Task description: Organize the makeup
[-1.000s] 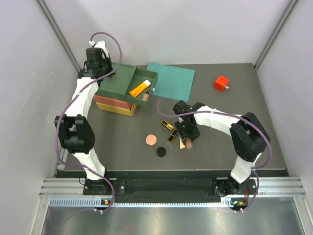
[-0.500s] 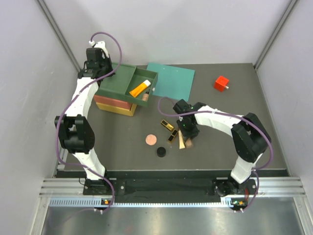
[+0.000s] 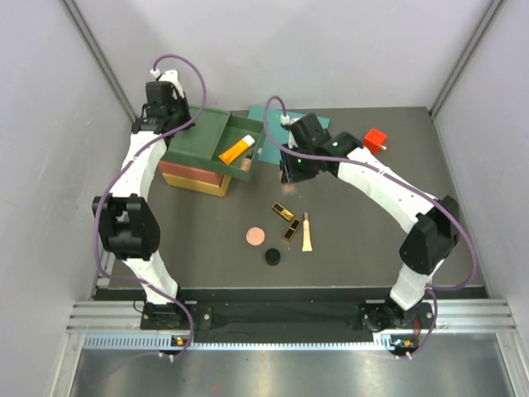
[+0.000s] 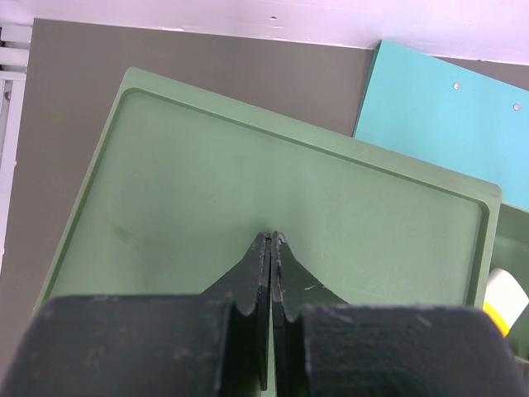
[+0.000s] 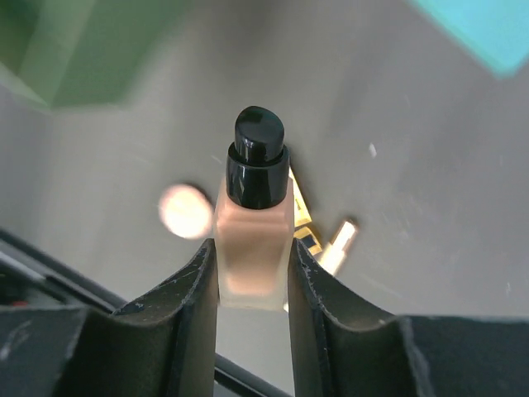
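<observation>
The way from the beige bottle (image 3: 288, 186) to the green tray's open compartment (image 3: 240, 144) is clear, so I should continue to carry with my right gripper until the bottle hangs inside, then let go.
My right gripper (image 3: 289, 182) (image 5: 252, 248) is shut on a beige bottle (image 5: 252, 227) with a black cap, held in the air just right of the green tray (image 3: 198, 136). The tray's right compartment holds an orange tube (image 3: 235, 150) and a brown tube (image 3: 245, 165). On the table lie two black-and-gold cases (image 3: 283, 212) (image 3: 291, 230), a beige tube (image 3: 307, 233), a pink disc (image 3: 254, 237) and a black jar (image 3: 272, 257). My left gripper (image 3: 157, 107) (image 4: 272, 237) is shut and empty above the tray's large flat section (image 4: 248, 182).
The green tray rests on pink and yellow boxes (image 3: 194, 178). A teal mat (image 3: 306, 141) lies behind my right arm and a red cube (image 3: 374, 140) stands at the back right. Grey walls close in both sides.
My right gripper has lifted the beige bottle off the table beside the beige tube and carried it back and left towards the green tray. The left arm has not moved.
</observation>
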`<state>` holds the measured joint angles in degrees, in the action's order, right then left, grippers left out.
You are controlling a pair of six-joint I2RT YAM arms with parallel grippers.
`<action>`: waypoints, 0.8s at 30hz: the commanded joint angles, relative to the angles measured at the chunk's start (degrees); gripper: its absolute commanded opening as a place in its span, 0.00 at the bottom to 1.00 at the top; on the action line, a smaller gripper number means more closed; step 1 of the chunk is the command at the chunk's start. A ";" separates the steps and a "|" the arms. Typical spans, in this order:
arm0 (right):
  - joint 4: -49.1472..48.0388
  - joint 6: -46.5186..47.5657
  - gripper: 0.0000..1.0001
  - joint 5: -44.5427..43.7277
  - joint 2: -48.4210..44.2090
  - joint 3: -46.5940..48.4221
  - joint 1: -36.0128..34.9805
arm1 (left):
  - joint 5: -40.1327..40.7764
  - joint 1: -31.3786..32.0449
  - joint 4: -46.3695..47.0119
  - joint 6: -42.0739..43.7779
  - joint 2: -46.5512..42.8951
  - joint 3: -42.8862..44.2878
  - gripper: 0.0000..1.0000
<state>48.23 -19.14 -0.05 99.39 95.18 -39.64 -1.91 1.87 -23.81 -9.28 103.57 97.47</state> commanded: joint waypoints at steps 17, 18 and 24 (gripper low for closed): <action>-19.39 -17.50 0.14 28.79 19.60 33.13 1.32 | -1.43 -0.02 -15.74 0.22 4.71 -5.54 0.00; -21.05 -18.47 0.14 29.06 21.26 34.10 1.32 | -1.43 -0.02 -15.74 0.23 4.71 -5.54 0.00; -25.20 -24.37 0.15 27.92 24.62 35.69 1.41 | -1.34 -0.02 -16.00 0.31 4.45 -5.71 0.00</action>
<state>30.76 -38.09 26.68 124.25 126.39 -38.72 -2.17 1.87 -23.14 -9.28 103.24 96.79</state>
